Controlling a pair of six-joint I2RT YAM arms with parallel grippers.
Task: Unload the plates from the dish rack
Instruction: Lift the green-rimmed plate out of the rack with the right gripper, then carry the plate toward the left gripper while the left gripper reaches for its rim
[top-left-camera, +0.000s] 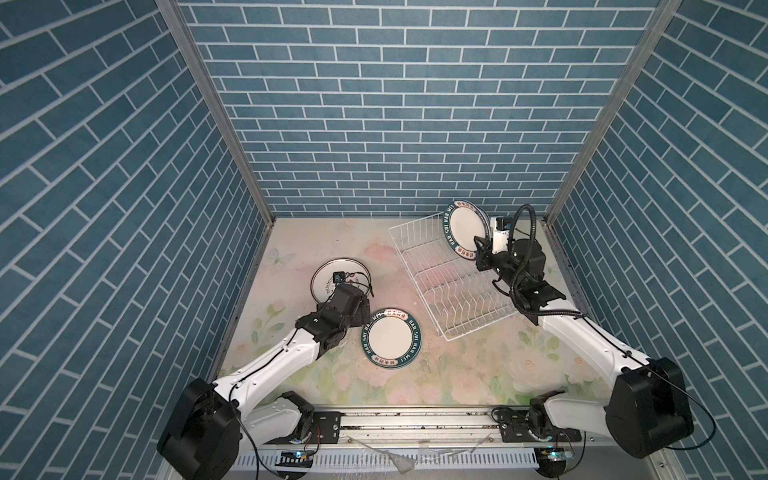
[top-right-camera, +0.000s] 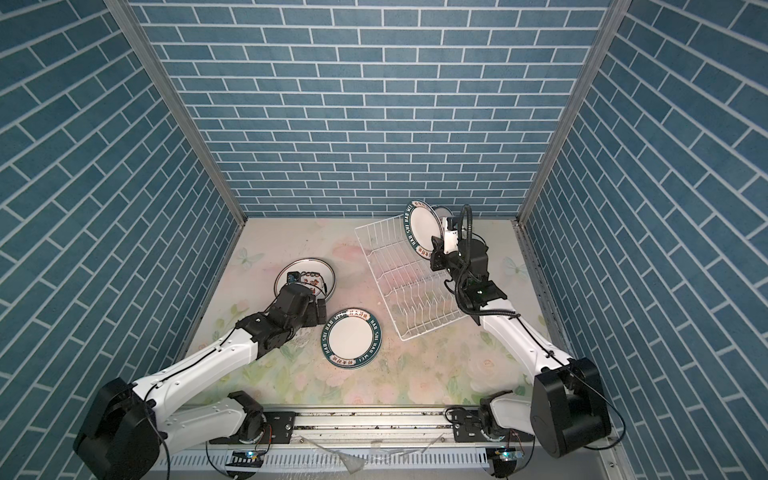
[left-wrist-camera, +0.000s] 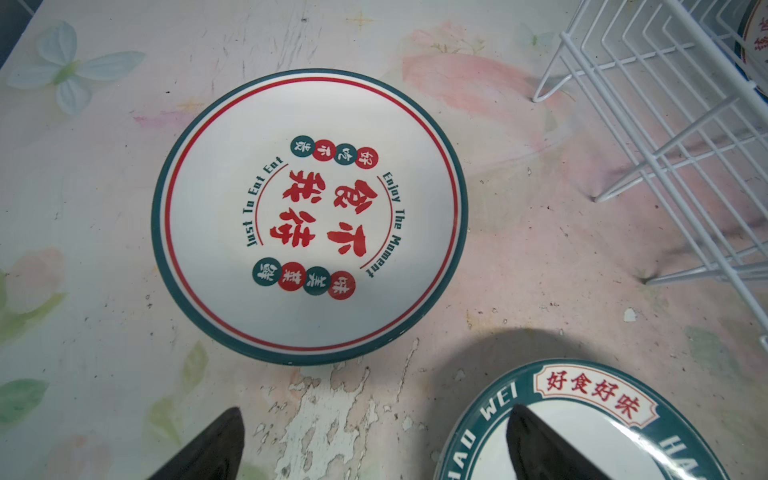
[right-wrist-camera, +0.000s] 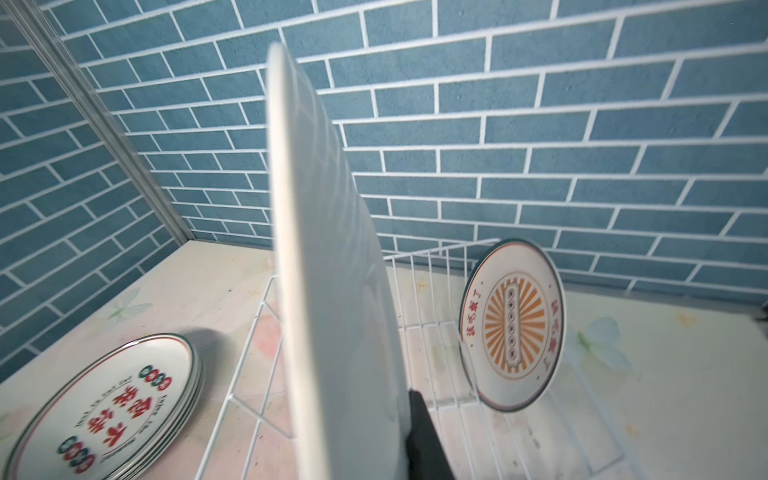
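Observation:
Next, I take the plate's opposite rim in my left gripper before lowering it toward its match: my right gripper holds the green-rimmed plate upright above the rack.
The white wire dish rack stands at the back right. My right gripper is shut on the lower rim of a green-rimmed plate, held upright above the rack's far end. In the right wrist view this plate is edge-on, and one finger presses its back. An orange-sunburst plate stands in the rack behind it. A stack of red-character plates and a green-rimmed plate lie on the table. My left gripper hovers open between them.
Blue brick walls close in the back and both sides; the rack's far end is near the back right corner. A metal rail with the arm bases runs along the front. Floral tabletop lies between the rail and the rack.

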